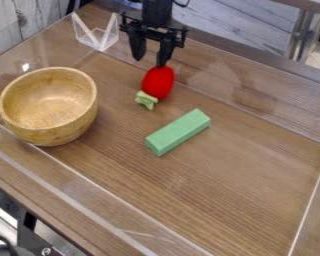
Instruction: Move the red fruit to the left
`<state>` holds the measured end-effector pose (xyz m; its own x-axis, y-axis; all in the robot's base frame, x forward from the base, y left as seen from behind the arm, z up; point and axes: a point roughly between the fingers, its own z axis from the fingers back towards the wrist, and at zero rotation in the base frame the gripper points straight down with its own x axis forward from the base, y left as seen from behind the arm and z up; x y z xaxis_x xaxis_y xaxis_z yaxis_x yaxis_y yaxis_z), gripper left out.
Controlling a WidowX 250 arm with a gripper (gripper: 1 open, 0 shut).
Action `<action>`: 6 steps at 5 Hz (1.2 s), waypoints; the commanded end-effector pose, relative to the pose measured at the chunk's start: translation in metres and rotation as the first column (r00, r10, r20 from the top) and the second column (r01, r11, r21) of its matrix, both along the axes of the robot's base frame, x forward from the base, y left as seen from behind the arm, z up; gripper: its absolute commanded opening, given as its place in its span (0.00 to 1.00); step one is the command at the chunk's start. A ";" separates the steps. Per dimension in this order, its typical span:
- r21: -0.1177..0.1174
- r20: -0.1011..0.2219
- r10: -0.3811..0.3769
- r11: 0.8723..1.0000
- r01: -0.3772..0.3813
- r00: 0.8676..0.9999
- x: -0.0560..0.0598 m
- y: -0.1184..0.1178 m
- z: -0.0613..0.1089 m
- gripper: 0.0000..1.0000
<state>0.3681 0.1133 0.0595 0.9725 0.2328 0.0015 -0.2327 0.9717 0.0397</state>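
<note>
My gripper's fingers are hanging behind the far end of the red fruit [162,70]. They should lift clear and come down farther forward over its red body [156,82] before they close.
The red fruit [156,80], a small red toy strawberry with a light green leafy end [147,98], lies on the wooden table between the bowl and the green block. My gripper [153,54] hangs just behind and above it, open, its black fingers spread with nothing between them. It does not touch the fruit.
A wooden bowl [47,104] sits at the left. A green rectangular block [178,131] lies right of centre, in front of the fruit. A clear plastic stand [95,36] is at the back left. Clear low walls [83,205] border the table.
</note>
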 end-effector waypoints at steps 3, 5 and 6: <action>0.012 0.056 -0.008 1.000 0.007 0.998 -0.002 -0.025 0.018 1.00; 0.000 0.062 0.072 0.997 -0.073 0.995 -0.005 -0.031 0.010 0.00; -0.030 0.075 0.078 0.997 -0.076 0.994 -0.013 -0.025 0.035 0.00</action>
